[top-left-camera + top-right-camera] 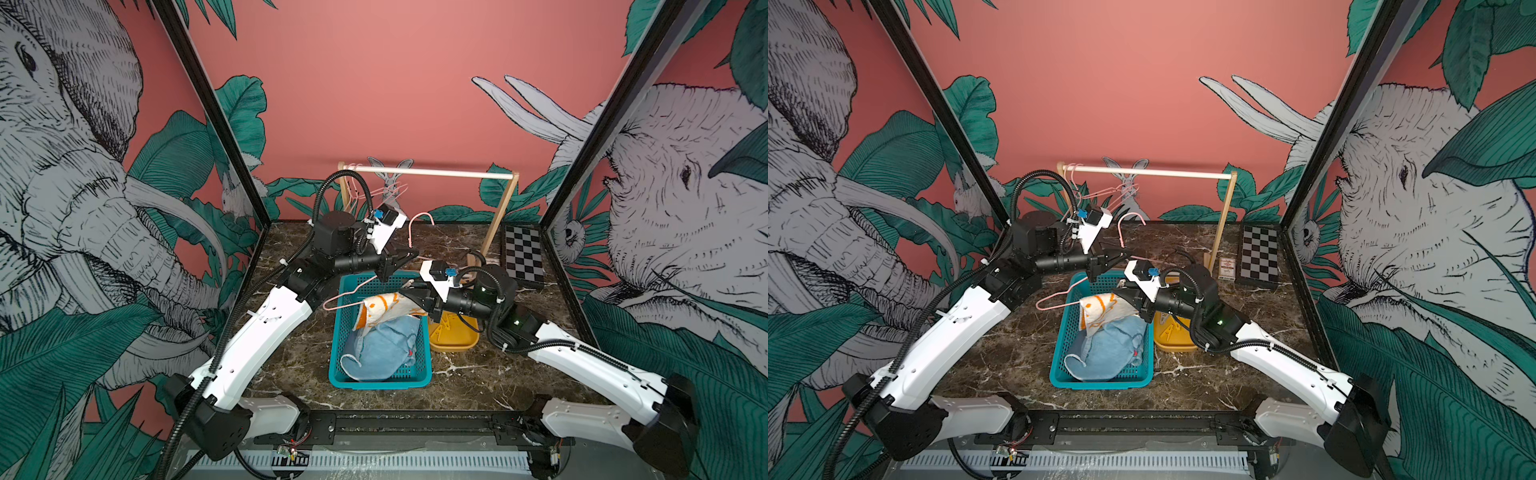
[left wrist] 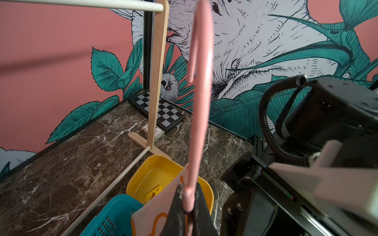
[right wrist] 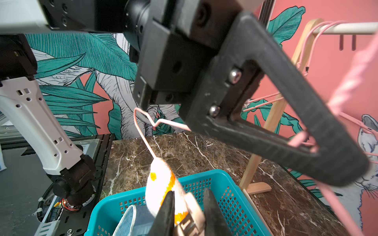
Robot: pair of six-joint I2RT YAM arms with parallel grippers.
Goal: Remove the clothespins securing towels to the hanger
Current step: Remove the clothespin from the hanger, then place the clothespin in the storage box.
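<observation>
I should keep pulling until the clothespin is over the yellow tray (image 1: 453,333), as my right gripper is squeezing the beige clothespin (image 3: 194,210) and my left gripper is steadying the hanger's neck.
A pink wire hanger (image 1: 345,297) hangs over the teal basket, and my left gripper (image 1: 405,257) is shut on its neck just below the hook (image 2: 201,102). The cream towel (image 1: 382,309) with orange flower outlines is draped on the hanger's bar. My right gripper (image 3: 189,206) is shut on a pale beige clothespin (image 3: 194,212) clipped at the towel's edge (image 3: 159,183). In both top views the right gripper (image 1: 1123,297) meets the towel's right end. Light blue towels (image 1: 386,345) lie crumpled in the basket. A yellow clothespin (image 2: 153,193) lies in the yellow tray.
The teal basket (image 1: 338,374) stands mid-table with the yellow tray (image 1: 453,338) on its right. Behind them is a wooden rack (image 1: 432,172) with bare pink hangers (image 1: 357,187) at its left end. A chessboard (image 1: 523,257) and a small box (image 1: 1226,268) lie back right.
</observation>
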